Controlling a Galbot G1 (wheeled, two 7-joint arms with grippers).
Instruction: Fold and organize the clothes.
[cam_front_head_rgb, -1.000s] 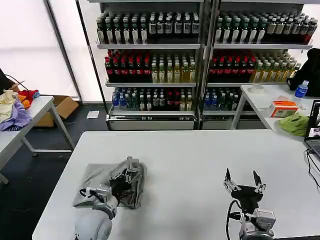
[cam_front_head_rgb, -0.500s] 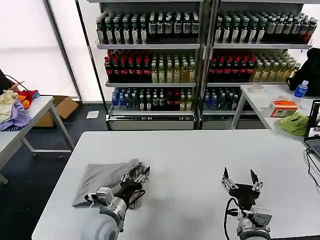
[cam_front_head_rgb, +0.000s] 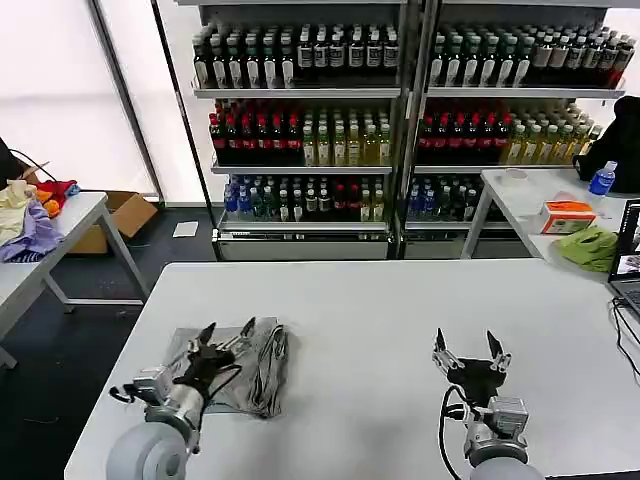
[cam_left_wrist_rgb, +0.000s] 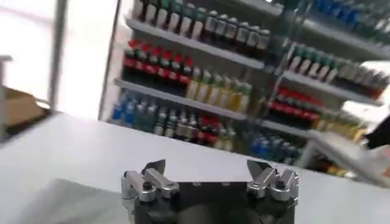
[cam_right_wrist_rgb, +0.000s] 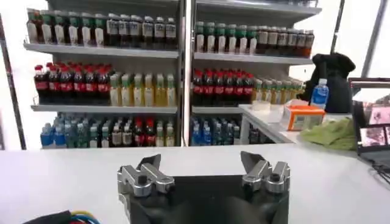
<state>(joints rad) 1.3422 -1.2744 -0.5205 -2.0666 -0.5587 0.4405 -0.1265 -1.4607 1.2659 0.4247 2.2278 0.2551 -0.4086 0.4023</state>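
My gripper will turn over the grey garment (cam_front_head_rgb: 240, 388), which shows a plain upper side (cam_front_head_rgb: 242, 368), so I should expect its collar and printed front to be hidden underneath.
A light grey garment (cam_front_head_rgb: 264, 366) lies folded on the near left part of the white table (cam_front_head_rgb: 380, 300), its right edge bunched in soft folds. My left gripper (cam_front_head_rgb: 226, 332) hovers open over the garment's far edge, holding nothing. In the left wrist view the left gripper (cam_left_wrist_rgb: 206, 167) stands wide open, with a corner of the grey garment (cam_left_wrist_rgb: 53, 204) off to one side. My right gripper (cam_front_head_rgb: 466, 346) is open and empty above bare table at the near right. The right wrist view shows the right gripper (cam_right_wrist_rgb: 201, 159) with jaws apart.
Shelves of bottles (cam_front_head_rgb: 400, 110) stand behind the table. A side table at the left carries coloured garments (cam_front_head_rgb: 30, 215). At the right, another table holds a green cloth (cam_front_head_rgb: 588, 246), an orange box (cam_front_head_rgb: 568, 215) and a laptop (cam_front_head_rgb: 628, 262).
The left gripper laid down the bunched grey garment, let go, and moved left over it. The right gripper drifted slightly left.
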